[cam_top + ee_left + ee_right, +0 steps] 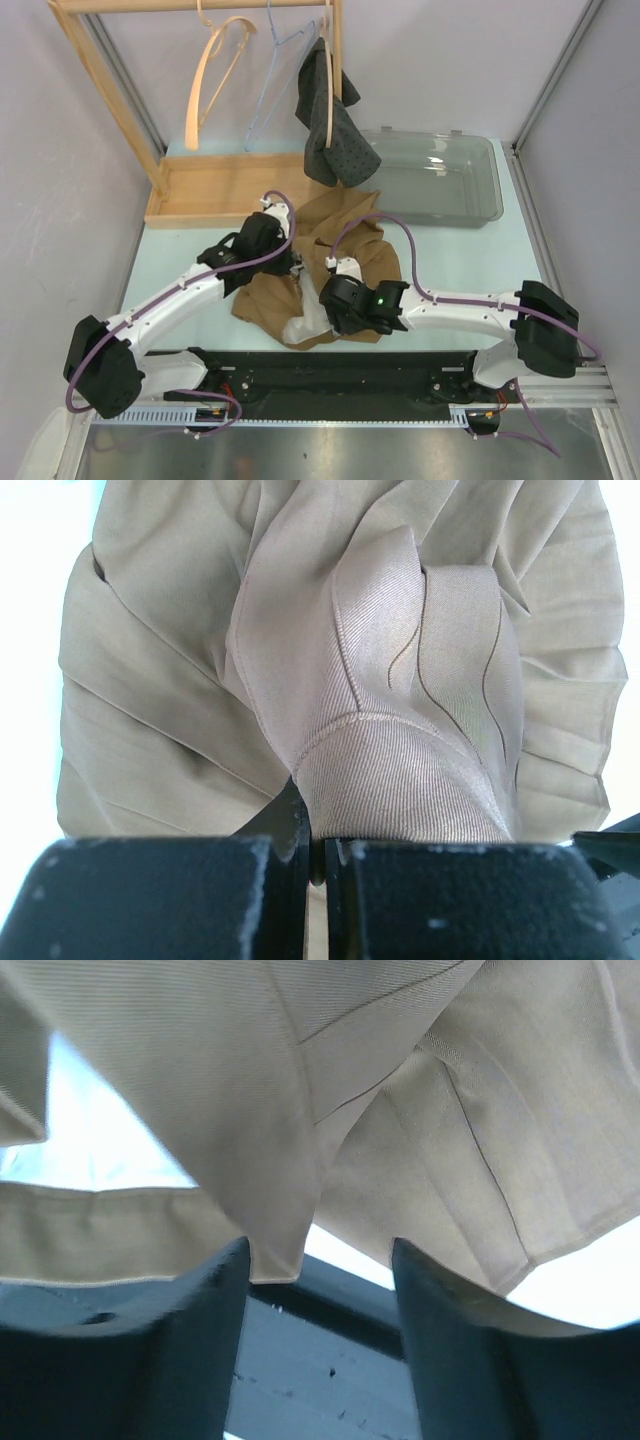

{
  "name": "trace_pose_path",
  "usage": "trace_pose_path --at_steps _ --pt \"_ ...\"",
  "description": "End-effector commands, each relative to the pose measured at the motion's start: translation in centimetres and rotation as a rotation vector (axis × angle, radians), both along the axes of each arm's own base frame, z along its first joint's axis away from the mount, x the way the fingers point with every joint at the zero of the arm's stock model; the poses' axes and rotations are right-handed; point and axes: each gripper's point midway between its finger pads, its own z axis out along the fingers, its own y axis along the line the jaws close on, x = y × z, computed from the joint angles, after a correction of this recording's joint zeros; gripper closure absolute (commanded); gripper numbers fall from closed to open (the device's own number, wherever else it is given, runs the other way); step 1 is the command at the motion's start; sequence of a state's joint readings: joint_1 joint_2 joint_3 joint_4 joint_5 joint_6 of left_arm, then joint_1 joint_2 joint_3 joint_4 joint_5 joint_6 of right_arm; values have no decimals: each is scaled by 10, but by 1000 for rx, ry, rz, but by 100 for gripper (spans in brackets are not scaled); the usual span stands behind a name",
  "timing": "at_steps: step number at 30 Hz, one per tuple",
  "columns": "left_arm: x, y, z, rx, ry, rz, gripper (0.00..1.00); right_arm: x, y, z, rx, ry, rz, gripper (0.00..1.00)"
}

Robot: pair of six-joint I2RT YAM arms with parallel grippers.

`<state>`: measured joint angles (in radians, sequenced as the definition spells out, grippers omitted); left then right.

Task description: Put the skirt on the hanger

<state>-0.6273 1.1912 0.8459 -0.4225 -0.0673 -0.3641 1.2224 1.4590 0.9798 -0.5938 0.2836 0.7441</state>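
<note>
The white lining shows as a narrow piece of cloth in the crumpled skirt. My right gripper should spread the skirt out toward the bin first, before I pick up a hanger.
The tan skirt lies crumpled mid-table, with a white lining showing at its near edge. My left gripper is shut on a stitched fold of the skirt; in the left wrist view the jaws pinch the cloth. My right gripper is open at the skirt's near edge. In the right wrist view its fingers stand apart under hanging skirt cloth, and a corner of cloth dips by the left finger. An empty wooden hanger and a blue wire hanger hang on the rack.
The wooden rack with its tray base stands at the back left. A dark grey dotted garment hangs at its right end. A clear plastic bin sits at the back right. A black rail runs along the near edge.
</note>
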Motion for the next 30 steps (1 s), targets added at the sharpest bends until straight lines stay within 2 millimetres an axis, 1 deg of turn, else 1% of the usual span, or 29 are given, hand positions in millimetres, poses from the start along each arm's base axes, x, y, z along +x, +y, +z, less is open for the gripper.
trace_pose_path --at_steps 1,3,4,5,6,7,8,9,10,11,12,13,14,15,16,17,18,19,20,21,22,23,24,25,27,28,30 --pt "9 -5 35 -59 -69 -19 100 12 13 -7 39 -31 -50 51" --pt "9 -4 39 -62 -68 -23 100 22 10 -13 32 -29 -91 63" --pt "7 -3 42 -62 -72 -39 100 26 10 -13 40 -28 -98 74" --pt "4 -6 44 -73 -64 -69 100 33 12 -10 60 -33 -113 80" --pt "3 -6 51 -80 -62 -89 100 37 12 -3 78 -49 -112 87" --pt "1 -6 56 -68 -74 -136 100 42 11 2 93 -62 -122 97" --pt "-4 -8 64 -81 -80 -180 100 47 8 8 103 -72 -137 100" --pt "-8 -6 72 -75 -80 -208 100 59 0 15 110 -90 -160 100" --pt "-11 -5 76 -58 -94 -258 100 66 -5 30 142 -113 -172 100" --pt "-18 -7 84 -79 -97 -304 100 73 -13 39 153 -127 -190 100" --pt "-21 -3 93 -83 -101 -316 100 88 -26 47 166 -141 -234 100" --pt "-24 -2 98 -84 -114 -346 100 96 -36 66 194 -180 -231 100" --pt "-26 -1 104 -93 -122 -358 100 103 -46 74 199 -196 -247 100" --pt "-32 -1 116 -116 -128 -381 100 108 -50 87 225 -207 -244 100" --pt "-33 0 122 -120 -142 -394 100 124 -67 99 237 -229 -290 100" --pt "-36 0 126 -125 -148 -402 100 127 -76 110 236 -255 -282 100" --pt "-40 1 135 -134 -152 -413 100 135 -81 131 264 -286 -290 100" --pt "-42 1 141 -141 -164 -421 100 145 -93 139 262 -305 -319 100" --pt "-45 -1 146 -152 -166 -434 100 148 -100 150 255 -328 -315 100" --pt "-51 -2 152 -164 -169 -456 100 152 -103 160 264 -341 -314 100" --pt "-58 -6 157 -189 -163 -500 100 157 -104 181 287 -378 -315 100" --pt "-62 -7 160 -200 -160 -515 100 162 -109 188 288 -395 -319 100" --pt "-66 -9 167 -215 -167 -535 100 163 -108 195 300 -400 -306 100" --pt "-79 -15 174 -260 -163 -599 100 166 -108 211 317 -421 -302 100" --pt "-83 -17 189 -285 -197 -625 100 171 -110 217 305 -430 -299 100" --pt "-88 -19 195 -304 -211 -645 100 171 -111 223 307 -433 -296 100" --pt "-90 -19 210 -328 -250 -641 100 170 -107 224 316 -425 -270 100"
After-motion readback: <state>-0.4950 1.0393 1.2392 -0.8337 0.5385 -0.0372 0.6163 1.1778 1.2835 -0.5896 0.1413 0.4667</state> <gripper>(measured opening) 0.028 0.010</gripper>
